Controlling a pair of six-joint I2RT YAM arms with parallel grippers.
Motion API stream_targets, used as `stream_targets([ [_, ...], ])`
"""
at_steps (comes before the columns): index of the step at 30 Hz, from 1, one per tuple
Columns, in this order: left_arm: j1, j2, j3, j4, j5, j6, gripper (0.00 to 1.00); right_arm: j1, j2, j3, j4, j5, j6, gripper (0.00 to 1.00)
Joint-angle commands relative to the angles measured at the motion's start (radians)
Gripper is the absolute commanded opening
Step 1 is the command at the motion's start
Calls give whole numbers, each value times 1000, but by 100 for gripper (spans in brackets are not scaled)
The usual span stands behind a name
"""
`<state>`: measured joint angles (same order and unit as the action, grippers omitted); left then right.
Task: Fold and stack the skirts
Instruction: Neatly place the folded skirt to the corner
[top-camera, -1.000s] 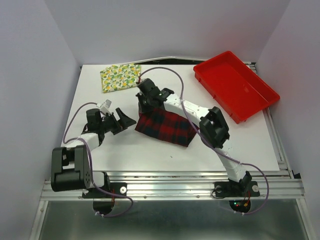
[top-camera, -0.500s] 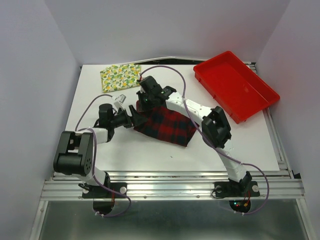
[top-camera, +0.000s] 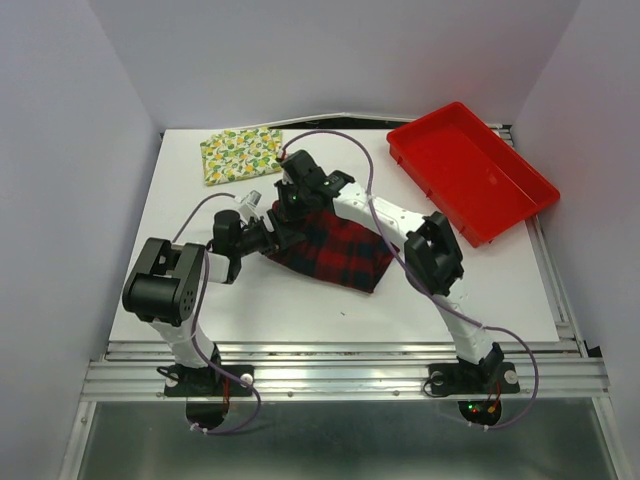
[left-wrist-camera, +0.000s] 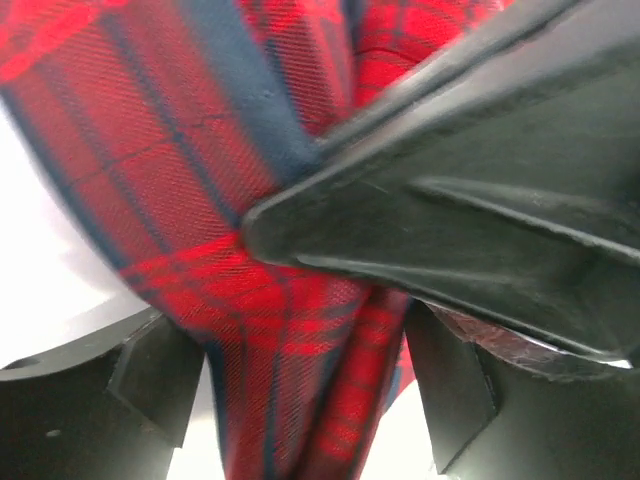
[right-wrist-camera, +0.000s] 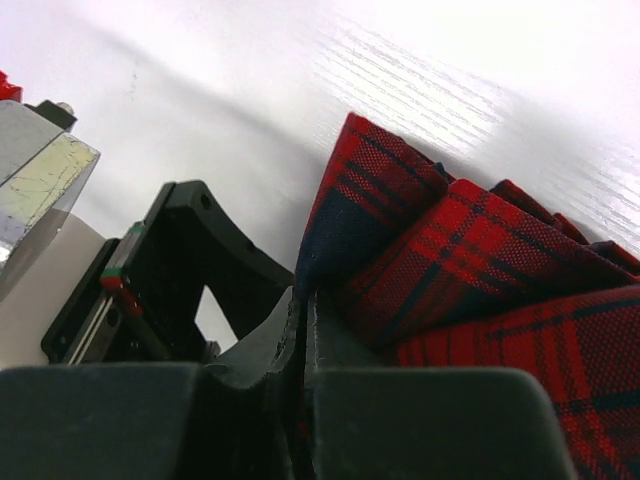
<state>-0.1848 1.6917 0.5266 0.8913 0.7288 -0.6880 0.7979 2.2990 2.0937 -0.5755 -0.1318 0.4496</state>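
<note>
The lemon-print skirt (top-camera: 240, 155) is on the side of the robot's left gripper, so next the left gripper gets the plaid skirt's hanging fold (left-wrist-camera: 285, 365) from the right gripper and carries it across.
The red-and-black plaid skirt (top-camera: 345, 250) lies mid-table as a folded wedge. My right gripper (top-camera: 291, 203) is shut on its raised left corner; in the right wrist view the fingers (right-wrist-camera: 305, 320) pinch the dark cloth edge (right-wrist-camera: 340, 230). My left gripper (top-camera: 277, 234) has come in from the left. It stands open, with a hanging fold of plaid (left-wrist-camera: 290, 390) between its two fingers (left-wrist-camera: 150, 380). The right gripper's black finger (left-wrist-camera: 480, 220) looms just above it. The cream lemon-print skirt (top-camera: 240, 153) lies folded flat at the back left, apart from both grippers.
A rigid red tray (top-camera: 470, 170) sits at the back right corner, tilted across the table's edge. White tabletop (top-camera: 300, 300) shows in front of the plaid skirt and to its left. Grey walls enclose the table on three sides.
The left arm has swung right from the open table to the plaid skirt's left corner, and its jaws now straddle the cloth and have narrowed a little. The right gripper kept its hold.
</note>
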Motion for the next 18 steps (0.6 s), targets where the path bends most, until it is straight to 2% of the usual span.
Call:
stream_targets([
  [1, -34, 48, 56, 210, -3, -53, 77, -8, -95, 62, 39, -20, 15, 1],
  [4, -57, 107, 96, 254, 59, -97, 70, -8, -96, 62, 39, -22, 14, 1],
  [9, -82, 138, 73, 369, 75, -174, 69, -17, -98, 69, 39, -20, 14, 1],
  [12, -82, 140, 72, 383, 64, -179, 55, -17, -104, 71, 40, -22, 2, 1],
  [13, -82, 138, 75, 373, 52, -174, 43, -17, -102, 72, 40, -19, -9, 1],
  [14, -82, 128, 75, 364, 43, -159, 35, -26, -99, 81, 37, -11, -21, 1],
  [15, -82, 120, 79, 342, 29, -147, 28, -26, -99, 88, 39, 3, -49, 5],
  [16, -82, 103, 93, 277, -7, -128, 14, -46, -99, 94, 37, 35, -64, 29],
  [17, -82, 97, 105, 232, -26, -105, 6, -57, -99, 117, 39, 55, -78, 37],
  [18, -82, 91, 131, 183, -46, -55, 3, -71, -99, 130, 40, 76, -103, 41],
])
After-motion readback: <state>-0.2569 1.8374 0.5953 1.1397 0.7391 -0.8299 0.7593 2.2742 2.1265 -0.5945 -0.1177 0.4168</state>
